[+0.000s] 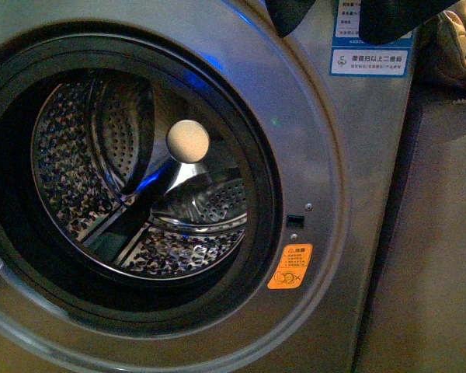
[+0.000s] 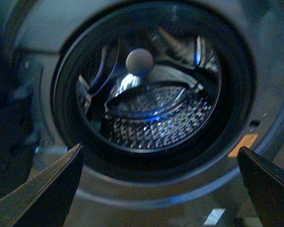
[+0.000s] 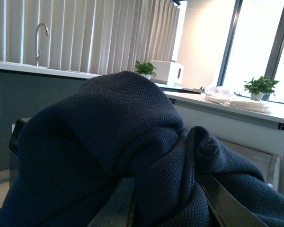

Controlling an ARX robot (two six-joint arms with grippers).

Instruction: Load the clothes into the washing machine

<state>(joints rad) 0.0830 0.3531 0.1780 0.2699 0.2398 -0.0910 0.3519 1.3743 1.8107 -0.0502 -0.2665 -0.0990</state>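
Note:
Dark folds of the clothes hang loose, so I expect the clothes to drag a long tail over the black rim of the porthole when the robot carries them in.
The washing machine [image 1: 349, 155] fills the front view, grey, with its black-rimmed porthole open onto the perforated steel drum [image 1: 140, 179]. An orange sticker [image 1: 289, 266] and a blue-white label [image 1: 370, 61] sit on its front. The drum holds no cloth. The clothes [image 3: 113, 142], dark navy knit fabric, are bunched between the fingers of my right gripper [image 3: 165, 203], which is shut on them. Dark folds of the clothes [image 1: 388, 19] hang at the top of the front view, above the machine. My left gripper [image 2: 158, 189] is open and empty, facing the drum mouth [image 2: 151, 109].
A pale round knob [image 1: 188, 141] sits at the drum's back centre. A beige-olive cloth [image 1: 450, 47] lies at the top right beside the machine. The right wrist view shows a counter with a tap [image 3: 40, 35], plants and windows behind.

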